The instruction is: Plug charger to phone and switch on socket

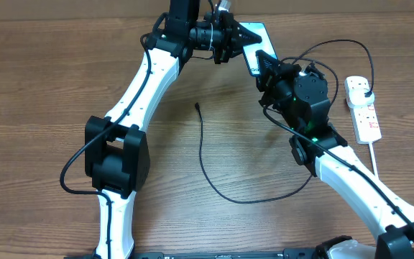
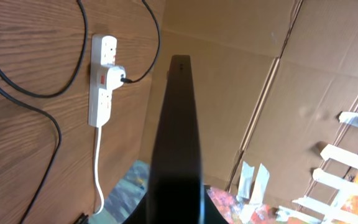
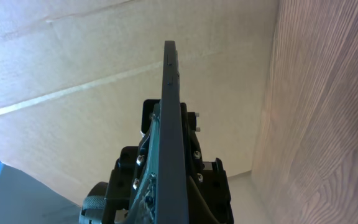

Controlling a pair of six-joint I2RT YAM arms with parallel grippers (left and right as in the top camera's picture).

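My right gripper is closed on the phone's near end (image 1: pixel 256 66). It should leave the phone to my left gripper and go take hold of the charger's connector tip (image 1: pixel 198 106).
The phone (image 1: pixel 254 44), its light blue screen partly showing, is held up at the back of the table between both grippers. My left gripper (image 1: pixel 237 37) is shut on its far part and my right gripper (image 1: pixel 266 66) on its near end. It shows edge-on as a dark slab in the left wrist view (image 2: pixel 179 124) and in the right wrist view (image 3: pixel 169 112). The charger's connector tip (image 1: pixel 197 106) lies free on the table and its cable (image 1: pixel 214 183) loops round to a white plug (image 1: pixel 366 91) seated in the white socket (image 1: pixel 364 111). The socket also shows in the left wrist view (image 2: pixel 101 81).
The socket's thick white cord (image 1: pixel 374 155) runs toward the front right edge. The charger cable passes under the right arm (image 1: pixel 351 180) and arcs behind it. Cardboard walls (image 2: pixel 260 74) stand past the table's far edge.
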